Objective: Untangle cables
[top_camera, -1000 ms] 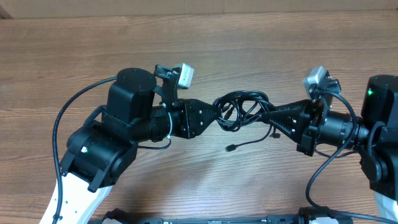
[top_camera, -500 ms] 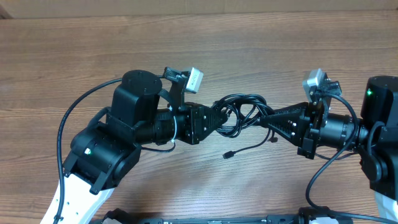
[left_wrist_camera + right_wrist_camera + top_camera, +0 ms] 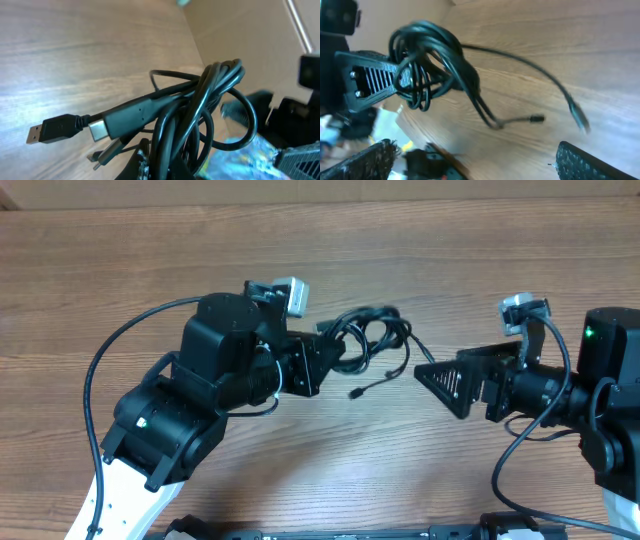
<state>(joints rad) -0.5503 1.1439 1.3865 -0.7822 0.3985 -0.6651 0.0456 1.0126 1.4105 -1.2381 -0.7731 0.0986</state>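
Observation:
The loops of the cable heap (image 3: 384, 328) stop short of my right gripper's open fingers (image 3: 438, 366), so my left gripper should bring the heap to them before I untangle it.
The cables (image 3: 375, 340) are a bunch of thin black loops hanging just above the wooden table (image 3: 450, 270). My left gripper (image 3: 335, 352) is shut on the bunch's left side. One cord trails down to a small plug (image 3: 355, 393). In the left wrist view the loops (image 3: 210, 105) rise from between my fingers (image 3: 142, 162), and a USB plug (image 3: 50, 131) and a silver-tipped plug (image 3: 98, 129) stick out leftward. My right gripper (image 3: 432, 377) stands open to the right of the bunch, touching nothing. The right wrist view shows the bunch (image 3: 435, 55) ahead, with two loose ends (image 3: 535, 119) trailing.
The left arm's thick black cable (image 3: 110, 360) arcs over the table at the left. The right arm's cable (image 3: 520, 450) loops near the front right. Bare wood lies behind the bunch.
My right gripper has let go of the cables, opened wide and drawn back to the right. The left gripper has closed on the bunch and carried it left and farther away.

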